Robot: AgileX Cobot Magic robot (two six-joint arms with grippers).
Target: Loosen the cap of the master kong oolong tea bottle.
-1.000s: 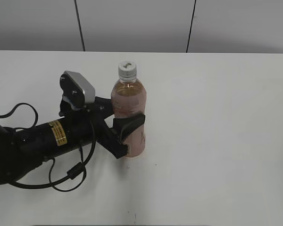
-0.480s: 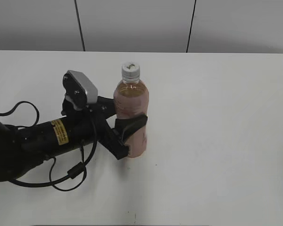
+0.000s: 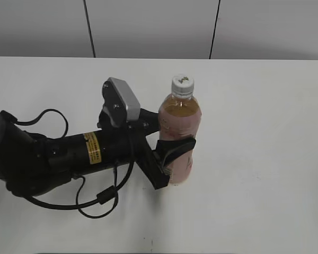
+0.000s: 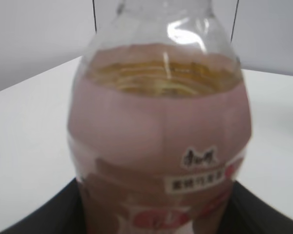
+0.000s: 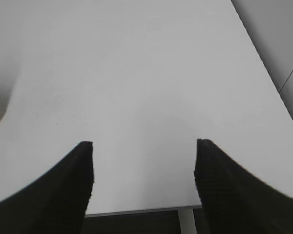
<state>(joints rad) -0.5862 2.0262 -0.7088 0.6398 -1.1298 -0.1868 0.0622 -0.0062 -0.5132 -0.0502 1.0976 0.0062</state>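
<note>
The bottle's lower body [image 3: 181, 170] is in my left gripper, below the cap, so my left gripper should stay there while my right gripper takes hold of the white cap [image 3: 183, 85] from above.
The master kong oolong tea bottle [image 3: 179, 129] is held upright just above the white table, amber tea above a pale pink label. Its white ribbed cap [image 3: 183, 84] with a small dark mark sits on top. My left gripper [image 3: 172, 161] is shut on the bottle's lower body from the left. In the left wrist view the bottle [image 4: 158, 141] fills the frame between the dark jaws; the cap is out of that view. My right gripper [image 5: 142, 165] is open and empty above the table's edge; it does not show in the exterior view.
The white table [image 3: 265, 121] stretches to the right and front of the bottle. A grey panelled wall [image 3: 159, 26] stands behind. Black cables [image 3: 100, 198] loop under the left arm. The table's edge [image 5: 151, 210] lies below the right jaws.
My left gripper has carried the bottle to the right across the table, upright, with the arm reaching further out. The grip on the bottle is unchanged.
</note>
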